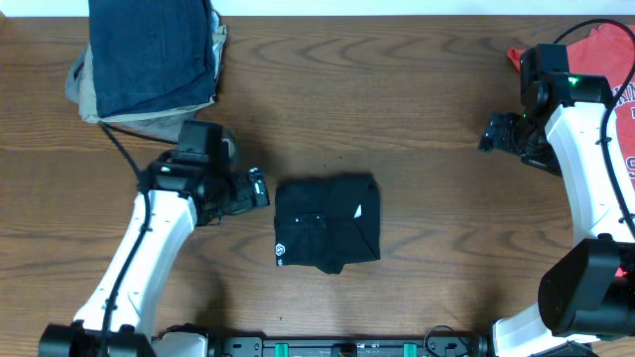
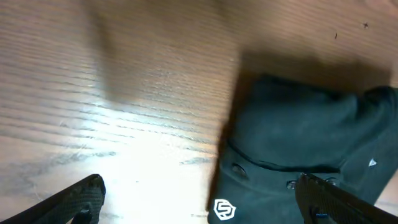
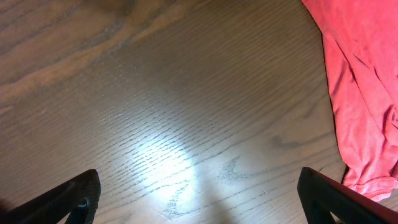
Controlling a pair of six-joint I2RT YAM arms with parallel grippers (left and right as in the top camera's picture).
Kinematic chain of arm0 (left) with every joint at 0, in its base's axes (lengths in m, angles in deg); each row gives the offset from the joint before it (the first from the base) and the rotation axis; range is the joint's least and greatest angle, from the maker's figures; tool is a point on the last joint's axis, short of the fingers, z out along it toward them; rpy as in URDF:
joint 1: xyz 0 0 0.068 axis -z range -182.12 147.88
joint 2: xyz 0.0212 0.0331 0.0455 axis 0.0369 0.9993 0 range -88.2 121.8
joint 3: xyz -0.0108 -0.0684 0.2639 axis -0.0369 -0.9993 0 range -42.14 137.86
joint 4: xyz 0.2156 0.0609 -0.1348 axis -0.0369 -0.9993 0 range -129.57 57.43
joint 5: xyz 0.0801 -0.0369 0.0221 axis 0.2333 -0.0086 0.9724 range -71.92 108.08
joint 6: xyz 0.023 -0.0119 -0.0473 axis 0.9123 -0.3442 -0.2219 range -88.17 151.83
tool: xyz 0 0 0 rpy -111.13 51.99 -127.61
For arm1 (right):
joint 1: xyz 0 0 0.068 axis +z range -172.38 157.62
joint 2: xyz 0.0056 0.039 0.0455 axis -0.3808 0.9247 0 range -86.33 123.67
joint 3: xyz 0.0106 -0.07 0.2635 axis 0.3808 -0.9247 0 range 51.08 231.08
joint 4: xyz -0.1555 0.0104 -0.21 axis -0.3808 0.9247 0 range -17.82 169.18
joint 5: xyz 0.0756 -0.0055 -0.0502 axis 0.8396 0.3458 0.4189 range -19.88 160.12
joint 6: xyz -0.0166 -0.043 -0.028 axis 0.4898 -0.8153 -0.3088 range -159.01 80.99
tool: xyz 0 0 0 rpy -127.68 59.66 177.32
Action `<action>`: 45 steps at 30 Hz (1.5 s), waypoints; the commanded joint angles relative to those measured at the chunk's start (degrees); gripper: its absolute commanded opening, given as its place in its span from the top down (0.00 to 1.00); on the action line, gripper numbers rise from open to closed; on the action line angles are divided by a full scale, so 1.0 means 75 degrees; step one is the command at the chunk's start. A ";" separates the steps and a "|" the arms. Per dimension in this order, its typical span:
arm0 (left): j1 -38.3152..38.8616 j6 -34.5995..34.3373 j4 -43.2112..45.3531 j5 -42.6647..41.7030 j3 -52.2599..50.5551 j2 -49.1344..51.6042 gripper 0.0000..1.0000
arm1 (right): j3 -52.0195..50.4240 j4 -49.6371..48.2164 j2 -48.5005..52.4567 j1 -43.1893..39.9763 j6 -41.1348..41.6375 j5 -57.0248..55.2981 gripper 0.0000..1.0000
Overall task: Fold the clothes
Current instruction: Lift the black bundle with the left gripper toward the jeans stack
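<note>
I expect the black garment [image 2: 292,137] to stay bundled but sag and crumple when I carry it, because it lies folded up small with a soft, wavy edge [image 2: 357,98].
The black garment with metal studs [image 1: 327,223] lies folded into a small square at the table's middle front, its white logo [image 1: 281,251] at the lower left corner. It also shows in the left wrist view [image 2: 298,143]. My left gripper [image 1: 256,188] is open and empty just left of it, one finger over its edge [image 2: 199,205]. The coral-red T-shirt [image 1: 610,55] lies crumpled at the far right edge, partly under the right arm; it shows in the right wrist view [image 3: 364,81]. My right gripper [image 1: 493,132] is open and empty above bare wood [image 3: 199,199], left of the red shirt.
A stack of folded garments, dark blue denim [image 1: 151,50] on top of beige cloth [image 1: 89,84], sits at the back left corner. The wooden table [image 1: 417,99] runs between the two arms.
</note>
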 commanded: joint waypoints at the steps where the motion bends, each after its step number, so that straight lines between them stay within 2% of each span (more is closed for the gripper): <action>1: -0.0201 0.0994 0.0143 -0.1413 -0.0385 0.0425 0.02 | 0.0058 0.0000 -0.0026 -0.0064 -0.0070 -0.0052 0.01; 9: -0.0198 0.2142 0.0828 -0.3520 -0.0778 0.1754 0.02 | 0.0058 -0.0003 -0.0026 -0.0064 -0.0070 -0.0052 0.01; 19: -0.0160 0.2422 0.1323 -0.4590 -0.0868 0.3057 0.02 | 0.0058 0.0000 -0.0026 -0.0064 -0.0067 -0.0052 0.01; 23: -0.0026 0.2055 0.1655 -0.4639 -0.0868 0.3246 0.36 | 0.0058 -0.0003 -0.0026 -0.0064 -0.0070 -0.0052 0.01; 26: 0.0055 0.1437 0.2095 -0.4637 -0.0868 0.3244 0.45 | 0.0058 0.0000 -0.0026 -0.0064 -0.0070 -0.0052 0.01; 28: 0.0058 0.1180 0.2340 -0.4637 -0.0868 0.3244 0.61 | 0.0058 0.0000 -0.0026 -0.0064 -0.0070 -0.0052 0.01; 29: 0.0058 0.1174 0.2410 -0.4637 -0.0866 0.3244 0.73 | 0.0058 0.0000 -0.0026 -0.0064 -0.0067 -0.0052 0.01; 31: 0.0050 0.1055 0.2407 -0.4628 -0.0816 0.3241 0.81 | 0.0058 0.0000 -0.0026 -0.0064 -0.0070 -0.0052 0.01; 32: 0.0052 0.0877 0.2337 -0.4590 -0.0769 0.3241 0.90 | 0.0058 0.0000 -0.0026 -0.0064 -0.0067 -0.0052 0.01; 33: 0.0052 0.0682 0.2218 -0.4503 -0.0682 0.3241 0.94 | 0.0058 0.0000 -0.0026 -0.0064 -0.0067 -0.0052 0.01; 36: 0.0052 0.0629 0.1559 -0.4036 -0.0195 0.3238 0.94 | 0.0058 0.0000 -0.0026 -0.0064 -0.0067 -0.0052 0.01; 41: 0.0052 0.0641 -0.0207 -0.2480 0.1370 0.3238 0.94 | 0.0058 0.0000 -0.0026 -0.0064 -0.0067 -0.0052 0.01; 45: 0.0052 0.1110 -0.1134 -0.1600 0.2908 0.3241 0.94 | 0.0058 0.0000 -0.0026 -0.0064 -0.0067 -0.0052 0.01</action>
